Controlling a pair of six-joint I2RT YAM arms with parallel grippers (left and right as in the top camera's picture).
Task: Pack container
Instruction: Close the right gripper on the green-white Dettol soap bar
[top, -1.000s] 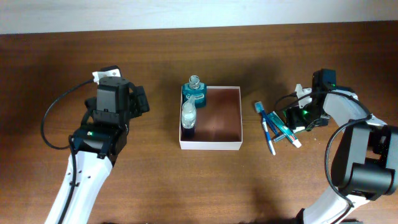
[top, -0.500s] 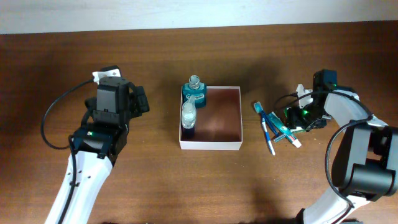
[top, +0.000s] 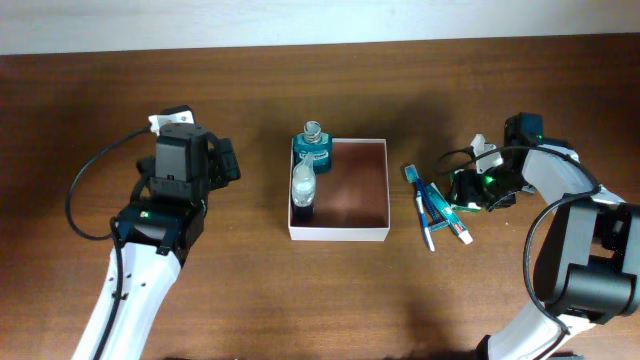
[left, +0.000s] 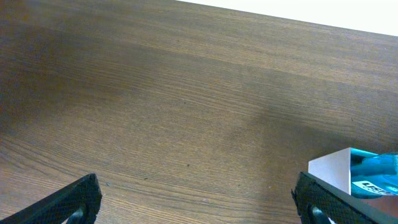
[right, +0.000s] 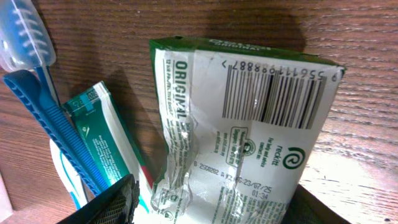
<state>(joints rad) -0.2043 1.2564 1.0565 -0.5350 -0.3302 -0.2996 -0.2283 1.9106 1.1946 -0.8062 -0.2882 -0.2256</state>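
The white-and-green packet is crooked between my right gripper's fingers, so next I open the fingers, line them up straight with its sides and close them before I lift it.
The container, a shallow white-walled box with a reddish-brown inside, sits mid-table. A teal bottle and a clear bottle stand along its left wall. My right gripper is open and low over the table, its fingers on either side of a crumpled white-and-green packet. Just left of the packet lie a toothpaste tube and blue toothbrushes. My left gripper is open and empty, left of the container, whose corner shows in the left wrist view.
The toothbrushes and tube lie between the container's right wall and my right gripper. A black cable loops by the left arm. The table's far edge meets a white wall.
My right gripper has shifted a little to the left, and the toothbrushes and tube have slid slightly left, toward the container. The left arm has not moved.
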